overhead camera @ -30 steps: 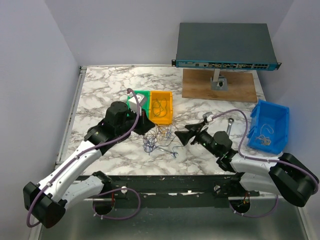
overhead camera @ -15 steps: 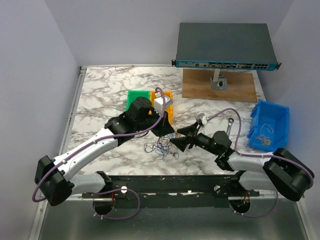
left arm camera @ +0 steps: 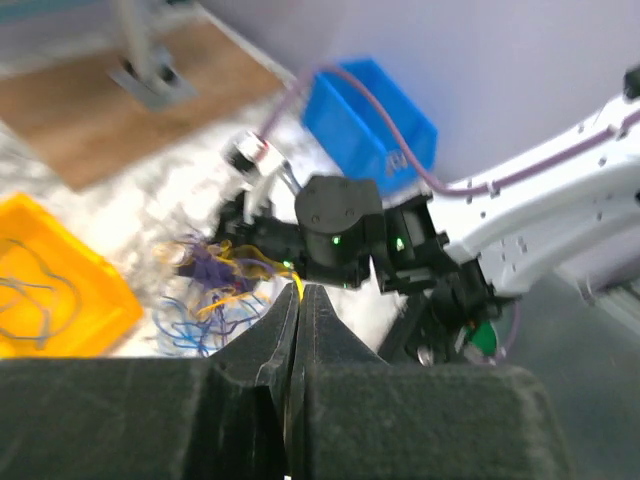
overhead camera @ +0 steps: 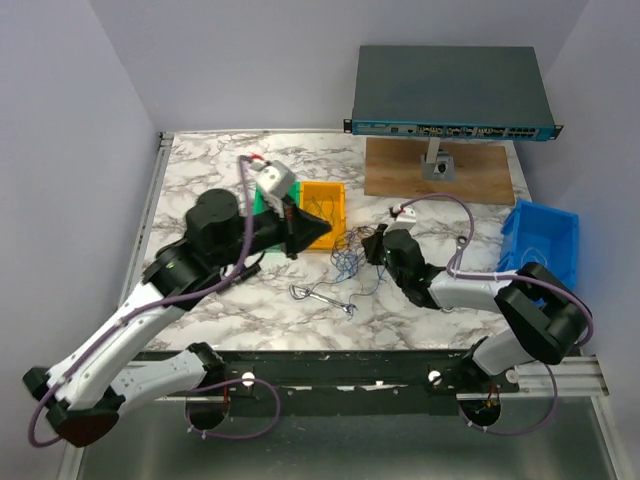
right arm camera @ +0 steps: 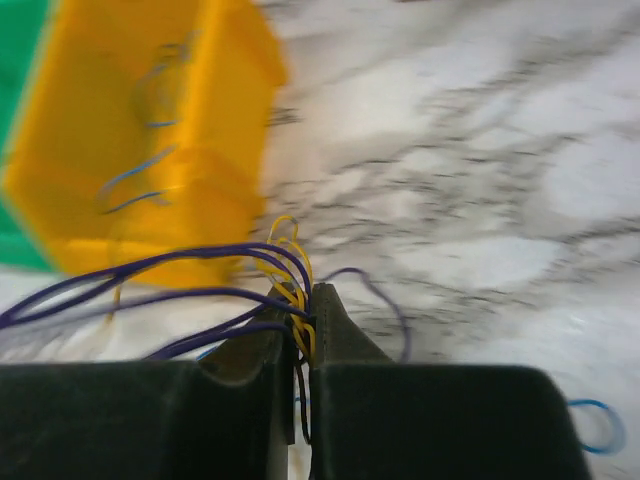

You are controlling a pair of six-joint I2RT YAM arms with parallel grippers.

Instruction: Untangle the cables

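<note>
My right gripper needs to stay shut and hold the heap point(overhead camera: 350, 251) first, because it is pinching purple wires and yellow wire point(right arm camera: 296, 299) together and can keep them back while my left gripper pulls its yellow wire away. My right gripper should then open and free the heap.
The cables point(overhead camera: 347, 258) are a loose bunch of thin blue, purple and yellow wires, stretched between my two grippers near the orange bin. My left gripper point(overhead camera: 325, 232) is raised and shut, with one yellow strand point(left arm camera: 293, 280) pinched at its tips point(left arm camera: 299, 292). That strand leads to the cables point(left arm camera: 215, 275) just ahead. My right gripper point(overhead camera: 368, 246) is shut on the bunch. Yellow and purple wires point(right arm camera: 290, 285) run into its closed jaws point(right arm camera: 306, 318).
An orange bin point(overhead camera: 322, 215) holding loose wires and a green bin point(overhead camera: 262, 196) stand behind the bunch. A small steel wrench point(overhead camera: 322, 297) lies nearer the front edge. At the right are a blue bin point(overhead camera: 540, 250) and a network switch point(overhead camera: 450, 92) on a wooden board point(overhead camera: 440, 172).
The right gripper moved away from the front edge into the bunch and shut on it. The left arm rose. The bunch shifted toward the orange bin, off the wrench.
</note>
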